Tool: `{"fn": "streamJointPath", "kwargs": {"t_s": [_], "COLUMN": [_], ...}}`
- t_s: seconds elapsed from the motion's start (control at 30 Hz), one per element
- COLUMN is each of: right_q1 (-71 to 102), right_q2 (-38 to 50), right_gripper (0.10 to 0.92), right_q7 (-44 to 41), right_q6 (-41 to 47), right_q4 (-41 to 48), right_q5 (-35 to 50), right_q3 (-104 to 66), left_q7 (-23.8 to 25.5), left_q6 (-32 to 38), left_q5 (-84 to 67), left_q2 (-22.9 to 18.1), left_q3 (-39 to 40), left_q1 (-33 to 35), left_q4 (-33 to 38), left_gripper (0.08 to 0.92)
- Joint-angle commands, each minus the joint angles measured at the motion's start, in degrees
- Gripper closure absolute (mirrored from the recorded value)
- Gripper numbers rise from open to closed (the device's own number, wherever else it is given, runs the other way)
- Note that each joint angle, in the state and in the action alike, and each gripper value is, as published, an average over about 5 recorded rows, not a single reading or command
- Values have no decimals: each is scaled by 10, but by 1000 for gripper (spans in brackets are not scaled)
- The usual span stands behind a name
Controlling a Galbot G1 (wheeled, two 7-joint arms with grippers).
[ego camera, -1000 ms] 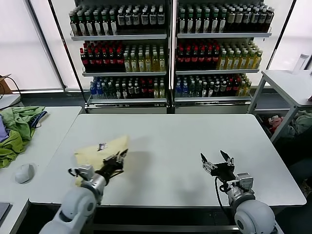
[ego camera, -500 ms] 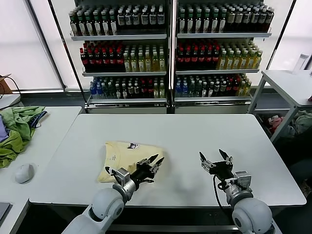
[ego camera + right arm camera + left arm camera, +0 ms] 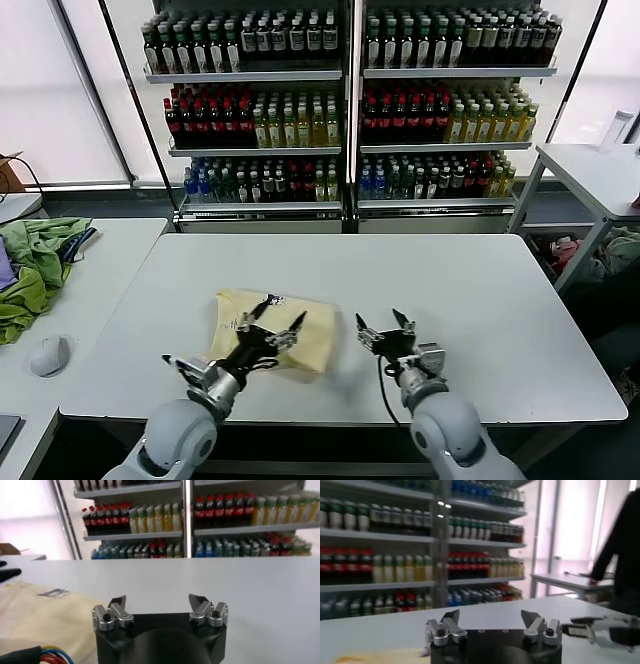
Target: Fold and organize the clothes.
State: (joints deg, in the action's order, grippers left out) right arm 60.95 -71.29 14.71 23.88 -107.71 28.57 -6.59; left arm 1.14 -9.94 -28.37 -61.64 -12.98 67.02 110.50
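Next, my right gripper grips the folded T-shirt (image 3: 312, 348) by its nearest edge (image 3: 332, 325) and drags it toward the middle, because the T-shirt lies on my left gripper's side of the white table.
The pale yellow T-shirt (image 3: 310, 338) lies folded into a rough rectangle on the white table (image 3: 440, 290), left of centre near the front edge, with its small dark label (image 3: 271, 298) at the far side. My left gripper (image 3: 272, 325) is open and empty, just above the middle of the shirt. My right gripper (image 3: 384, 328) is open and empty, low over the bare table just right of the shirt's right edge. In the right wrist view the shirt (image 3: 35, 615) and label (image 3: 56, 593) lie beside the open gripper (image 3: 158, 602). The left wrist view shows its open gripper (image 3: 491, 618) and a sliver of shirt (image 3: 380, 657).
A heap of green and purple garments (image 3: 30, 270) and a white mouse (image 3: 50, 355) lie on the side table to the left. Bottle shelves (image 3: 345, 110) stand behind the table. Another white table (image 3: 595, 175) stands at the right rear.
The folded shirt slid to the right across the table. My left gripper dragged it right by its right edge, then swung back left above it. My right gripper moved left toward the shirt's edge.
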Motion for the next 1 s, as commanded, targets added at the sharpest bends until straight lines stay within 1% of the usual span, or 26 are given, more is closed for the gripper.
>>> {"fn": "streamJointPath", "kwargs": {"t_s": [0.03,0.23,0.33,0.43,0.73,1.0], "right_q1": [-124,-144,-146,-145,-144,-156], "right_q2": [-126,-149,-149,-146,-125,-78], "right_gripper": [203,204,230,300,559,793], "right_q7": [56,80,93,103,110,81], "right_q6": [-2,-2,-1,0,9,14], "right_q4": [163,203,204,200,187,183], "right_q5": [64,100,109,113,111,71], "right_q3": [116,117,116,113,89,60], "left_q7": [-63,-68,-69,-70,-71,-70], "left_q6": [56,59,58,57,53,53], "left_q5": [-14,-12,-12,-11,-10,-11], "left_q2": [5,-5,-6,-6,-8,-9], "left_q3": [-144,-150,-150,-151,-152,-152], "left_q1": [92,101,102,106,114,119], "left_q4": [16,19,22,26,31,36], "left_gripper": [186,177,177,177,177,177]}}
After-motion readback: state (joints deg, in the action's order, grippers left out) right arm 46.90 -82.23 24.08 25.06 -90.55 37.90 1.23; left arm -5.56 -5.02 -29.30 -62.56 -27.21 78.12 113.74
